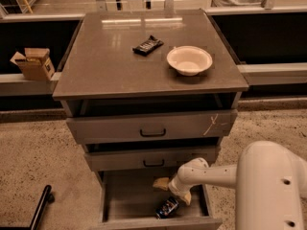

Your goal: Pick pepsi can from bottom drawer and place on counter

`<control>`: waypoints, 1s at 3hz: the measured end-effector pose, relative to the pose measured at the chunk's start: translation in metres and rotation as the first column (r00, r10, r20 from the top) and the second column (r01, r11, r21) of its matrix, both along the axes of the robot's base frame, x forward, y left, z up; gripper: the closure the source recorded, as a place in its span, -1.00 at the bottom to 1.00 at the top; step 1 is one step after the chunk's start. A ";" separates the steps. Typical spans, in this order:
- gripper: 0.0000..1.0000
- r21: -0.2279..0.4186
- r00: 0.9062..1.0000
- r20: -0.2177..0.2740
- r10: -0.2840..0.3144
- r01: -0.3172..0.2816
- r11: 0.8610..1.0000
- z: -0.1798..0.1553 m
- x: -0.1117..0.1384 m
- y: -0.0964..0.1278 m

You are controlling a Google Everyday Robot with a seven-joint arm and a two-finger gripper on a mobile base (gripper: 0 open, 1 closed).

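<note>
The pepsi can (166,209) will tip and hang upright when the robot lifts it, because it lies at a slant with one end (173,202) close to the robot's gripper.
The pepsi can (167,207) lies on its side near the front of the open bottom drawer (120,200), dark blue with white markings. My gripper (171,191) reaches down into that drawer from the right on a white arm (216,174). It hangs just above and behind the can, with its tan fingers (160,183) spread apart and nothing between them. The counter (110,61) is the glossy grey-brown top of the cabinet, above the drawers.
A white bowl (189,59) and a black snack bar wrapper (147,45) sit on the counter. The top drawer (152,126) and middle drawer (152,158) stick out slightly above the bottom one. A cardboard box (33,63) stands at the left. A black bar (41,207) is at the lower left.
</note>
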State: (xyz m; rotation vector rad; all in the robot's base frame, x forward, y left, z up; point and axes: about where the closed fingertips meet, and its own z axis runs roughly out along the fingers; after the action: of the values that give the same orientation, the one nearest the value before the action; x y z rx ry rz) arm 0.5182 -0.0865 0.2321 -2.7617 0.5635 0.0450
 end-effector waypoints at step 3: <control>-0.78 -0.064 0.998 -0.023 0.063 -0.064 0.996 -0.090 -0.004 0.026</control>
State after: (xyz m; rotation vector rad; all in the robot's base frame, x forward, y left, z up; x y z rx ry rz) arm 0.5147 -0.0608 0.1424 -2.8452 0.4910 0.0717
